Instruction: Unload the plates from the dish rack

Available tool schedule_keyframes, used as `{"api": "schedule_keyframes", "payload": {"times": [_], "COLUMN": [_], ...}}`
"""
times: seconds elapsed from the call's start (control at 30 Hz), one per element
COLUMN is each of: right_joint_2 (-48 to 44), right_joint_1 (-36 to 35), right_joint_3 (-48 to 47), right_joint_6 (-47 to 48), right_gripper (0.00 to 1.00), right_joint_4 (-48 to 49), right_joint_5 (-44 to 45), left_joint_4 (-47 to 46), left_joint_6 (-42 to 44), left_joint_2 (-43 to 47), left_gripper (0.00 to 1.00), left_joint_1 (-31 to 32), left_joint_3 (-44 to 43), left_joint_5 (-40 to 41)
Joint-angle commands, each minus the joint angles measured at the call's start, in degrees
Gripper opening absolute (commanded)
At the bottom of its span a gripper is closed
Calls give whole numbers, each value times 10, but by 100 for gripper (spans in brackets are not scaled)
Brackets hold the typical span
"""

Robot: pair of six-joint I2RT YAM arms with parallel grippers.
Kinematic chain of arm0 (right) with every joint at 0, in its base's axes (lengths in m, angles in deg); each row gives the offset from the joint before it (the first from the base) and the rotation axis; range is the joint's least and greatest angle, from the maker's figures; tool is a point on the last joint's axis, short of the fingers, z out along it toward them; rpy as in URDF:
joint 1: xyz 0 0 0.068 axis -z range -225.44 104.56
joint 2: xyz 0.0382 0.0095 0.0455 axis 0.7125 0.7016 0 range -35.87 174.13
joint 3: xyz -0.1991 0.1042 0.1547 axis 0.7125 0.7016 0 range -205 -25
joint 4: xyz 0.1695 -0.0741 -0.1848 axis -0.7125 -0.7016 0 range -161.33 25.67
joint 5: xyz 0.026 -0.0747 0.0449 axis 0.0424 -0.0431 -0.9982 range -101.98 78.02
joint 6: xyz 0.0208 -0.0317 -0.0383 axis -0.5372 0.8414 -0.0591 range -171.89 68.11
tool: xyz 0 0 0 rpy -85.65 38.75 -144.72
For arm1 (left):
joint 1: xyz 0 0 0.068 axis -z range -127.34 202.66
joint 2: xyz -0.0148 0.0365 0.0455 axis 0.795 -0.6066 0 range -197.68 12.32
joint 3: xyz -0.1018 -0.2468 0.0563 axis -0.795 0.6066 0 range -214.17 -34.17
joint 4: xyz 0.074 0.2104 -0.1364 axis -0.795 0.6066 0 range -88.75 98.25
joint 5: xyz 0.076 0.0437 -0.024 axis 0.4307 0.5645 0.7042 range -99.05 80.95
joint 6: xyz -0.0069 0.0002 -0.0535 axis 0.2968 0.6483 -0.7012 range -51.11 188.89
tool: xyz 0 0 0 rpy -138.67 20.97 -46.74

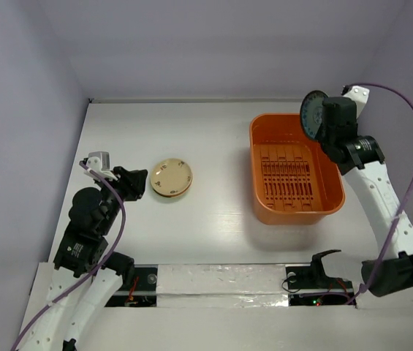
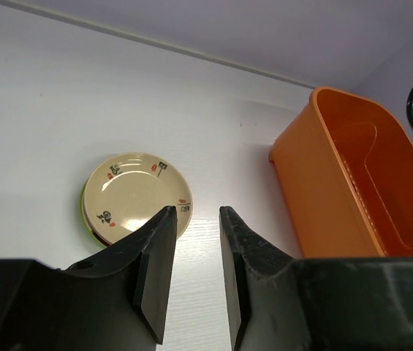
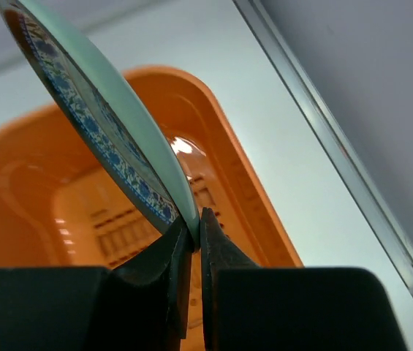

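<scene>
The teal plate (image 1: 312, 115) is clear above the rack and the cream plate's top side (image 1: 171, 176) is open, so the robot's right gripper should keep going to the stack and let go on top.
The orange dish rack (image 1: 294, 170) stands right of centre and shows no plates inside. My right gripper (image 1: 321, 126) is shut on the rim of a dark-rimmed teal patterned plate (image 1: 313, 114), held on edge above the rack's far right corner; the right wrist view shows the plate (image 3: 111, 124) pinched at my gripper (image 3: 195, 219). A small stack of plates (image 1: 171, 178) with a cream one on top lies left of centre; a lime green rim (image 2: 85, 219) shows under it. My left gripper (image 2: 191, 219) is open and empty, just left of the stack.
The rack's slotted floor (image 3: 118, 227) lies under the held plate. The table's back wall edge (image 1: 191, 100) runs behind everything. The rack's left wall (image 2: 301, 197) stands to the right of my left gripper.
</scene>
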Motion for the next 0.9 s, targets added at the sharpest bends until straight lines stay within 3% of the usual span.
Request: {"api": "schedule_keyframes", "payload": {"times": [0.0,0.17,0.47,0.67,0.87], "right_joint_2": [-16,15,262,396,448], "right_joint_1": [-56,-165,-330,-351,-356], "right_joint_3": [-49,-31,-120,-147,-135], "right_joint_6": [3,-43,-115,-178,-217], "right_gripper": [0,0,0,0,4], "right_joint_4": [-7,106,242,310,342], "right_joint_5": [-8,-106,-257,-350,-402], "left_joint_4": [-16,-17,-19,-19,-20], "left_joint_6": [-1,-2,-4,-4,-4], "left_joint_2": [8,12,19,17,18], "left_gripper": [27,27,29,30,30], "left_joint_1": [-1,-7,-12,-12,-12], "left_joint_3": [3,4,5,6,6], "left_joint_5": [3,2,4,4,4]}}
